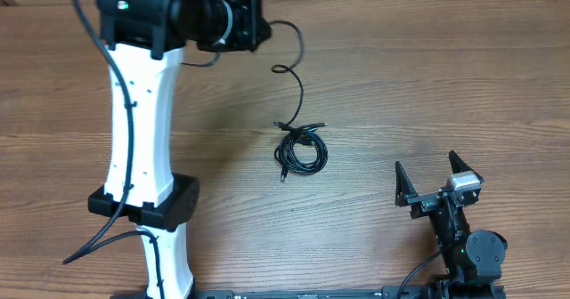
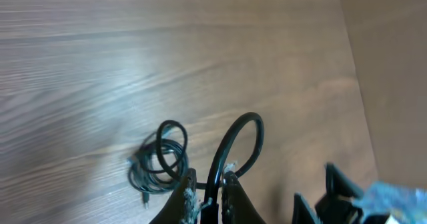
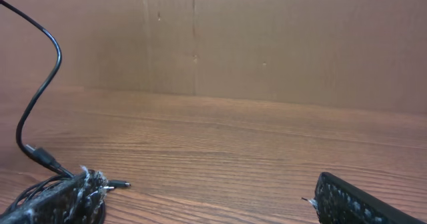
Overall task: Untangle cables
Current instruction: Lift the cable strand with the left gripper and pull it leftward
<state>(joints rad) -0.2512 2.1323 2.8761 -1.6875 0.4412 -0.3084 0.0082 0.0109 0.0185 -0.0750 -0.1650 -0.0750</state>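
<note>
The lifted cable (image 1: 301,90) is clear of the coil's loops, so my left gripper should go on pulling the cable away before it lets it go over open wood (image 1: 212,112) beside the coil.
A small coil of thin black cables (image 1: 301,149) lies on the wooden table near its middle. One cable (image 1: 297,90) rises from the coil, makes a small loop and runs up to my left gripper (image 1: 264,25) at the far side. In the left wrist view that gripper (image 2: 208,182) is shut on this cable (image 2: 241,134), with the coil (image 2: 160,161) on the table below it. My right gripper (image 1: 426,162) stands open at the front right, apart from the coil. In the right wrist view this gripper (image 3: 207,184) holds nothing; the lifted cable (image 3: 41,84) and a plug (image 3: 117,183) show at the left.
The white left arm (image 1: 138,139) stretches over the left part of the table (image 1: 445,76). A brown wall (image 3: 280,44) stands behind the table in the right wrist view.
</note>
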